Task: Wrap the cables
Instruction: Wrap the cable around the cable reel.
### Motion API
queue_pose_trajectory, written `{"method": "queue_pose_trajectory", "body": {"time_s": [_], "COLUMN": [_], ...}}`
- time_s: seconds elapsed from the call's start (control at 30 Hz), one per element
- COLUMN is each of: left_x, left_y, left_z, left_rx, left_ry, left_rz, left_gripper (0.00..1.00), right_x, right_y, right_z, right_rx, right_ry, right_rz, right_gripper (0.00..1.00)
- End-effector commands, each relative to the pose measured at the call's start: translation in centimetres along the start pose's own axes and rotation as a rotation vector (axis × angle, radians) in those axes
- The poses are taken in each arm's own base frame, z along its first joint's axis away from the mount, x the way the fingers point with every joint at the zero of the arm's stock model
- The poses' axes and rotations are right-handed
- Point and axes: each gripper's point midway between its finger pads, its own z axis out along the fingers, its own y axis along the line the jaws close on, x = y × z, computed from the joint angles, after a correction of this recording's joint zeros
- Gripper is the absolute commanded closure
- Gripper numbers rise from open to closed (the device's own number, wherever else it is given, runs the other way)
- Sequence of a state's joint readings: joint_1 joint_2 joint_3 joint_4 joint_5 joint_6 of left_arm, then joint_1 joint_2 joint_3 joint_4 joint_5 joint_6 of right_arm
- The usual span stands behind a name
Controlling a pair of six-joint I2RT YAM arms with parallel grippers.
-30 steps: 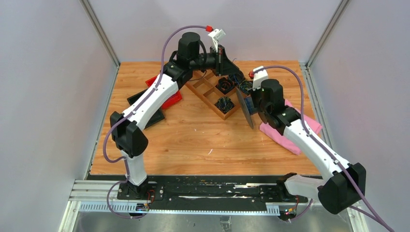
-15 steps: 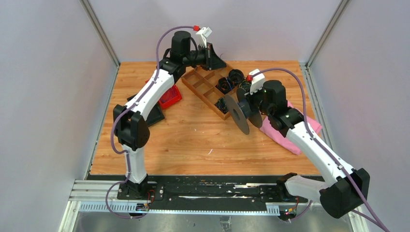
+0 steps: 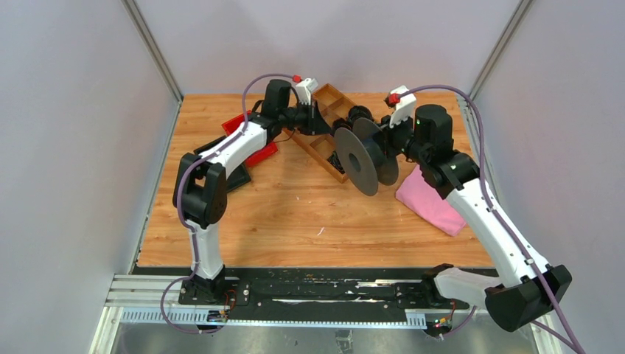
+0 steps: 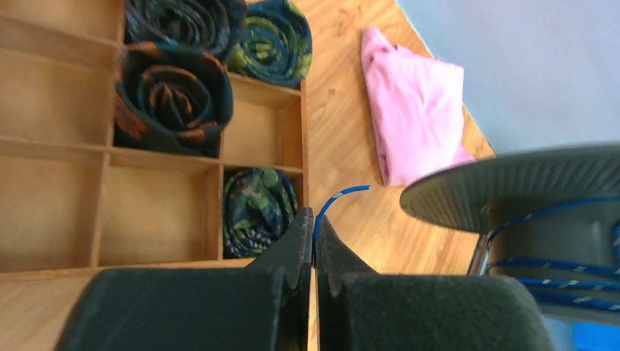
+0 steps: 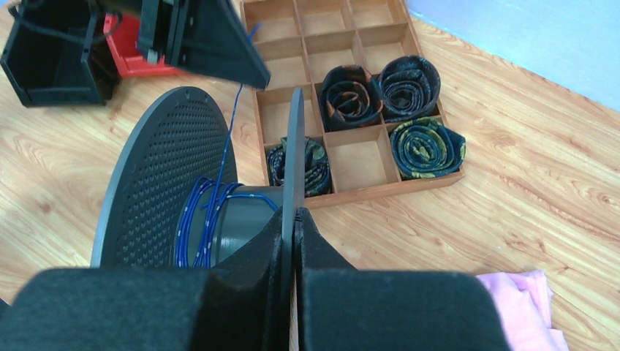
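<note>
The cable runs straight from the spool's middle (image 5: 237,219) to the cable's short end. My left gripper goes on round the spool before it lets go of the cable's end beside the spool's edge (image 3: 357,162).
The cable is a thin blue wire with white marks. A few turns (image 5: 201,219) lie round the hub of the dark grey spool (image 3: 357,158), and one strand (image 5: 235,117) runs up to my left gripper. My left gripper (image 4: 314,219) is shut on the cable near its free end (image 4: 343,193), over the wooden tray, left of the spool (image 4: 512,183). It also shows in the top view (image 3: 318,122). My right gripper (image 5: 294,216) is shut on the rim of the spool's near flange and holds the spool upright above the table (image 3: 390,144).
A wooden compartment tray (image 5: 365,194) holds several dark rolled fabric bundles (image 5: 351,99). A pink cloth (image 3: 431,203) lies on the table under my right arm. A red box (image 3: 259,151) and a black box (image 3: 228,173) sit at the left.
My right arm has swung the spool left and back, so its flat face now shows. My left gripper has come down from behind the tray to just left of the spool.
</note>
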State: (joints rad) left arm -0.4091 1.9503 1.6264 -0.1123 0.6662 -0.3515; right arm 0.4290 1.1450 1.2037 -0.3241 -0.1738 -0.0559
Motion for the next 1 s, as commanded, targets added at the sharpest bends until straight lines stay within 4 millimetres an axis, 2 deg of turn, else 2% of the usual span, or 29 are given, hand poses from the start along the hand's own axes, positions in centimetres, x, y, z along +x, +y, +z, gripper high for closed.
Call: {"method": "queue_pose_trajectory", "body": {"time_s": [0.0, 0.13, 0.5, 0.73, 0.97], "left_x": [-1.6, 0.4, 4.6, 5.6, 6.9], "left_y": [-1.1, -1.0, -1.7, -3.6, -4.5], "left_z": [-1.2, -0.5, 1.7, 3.1, 3.1], "left_rx": [0.026, 0.047, 0.082, 0.128, 0.168], "left_ry": [-0.071, -0.028, 0.052, 0.066, 0.07], "left_rz": [0.055, 0.002, -0.028, -0.045, -0.103], "left_gripper": [1.0, 1.0, 1.0, 0.99, 0.97], "right_x": [-4.1, -5.7, -7.5, -7.4, -7.6], "right_y": [-0.5, -0.6, -0.3, -2.2, -4.0], "right_z": [-1.1, -1.3, -1.1, -0.3, -0.3], "right_rx": [0.008, 0.0, -0.029, 0.055, 0.108], "right_ry": [-0.088, -0.114, -0.134, -0.121, -0.118], "right_rz": [0.056, 0.084, 0.159, 0.257, 0.321], "right_gripper": [0.99, 0.99, 0.99, 0.99, 0.99]}}
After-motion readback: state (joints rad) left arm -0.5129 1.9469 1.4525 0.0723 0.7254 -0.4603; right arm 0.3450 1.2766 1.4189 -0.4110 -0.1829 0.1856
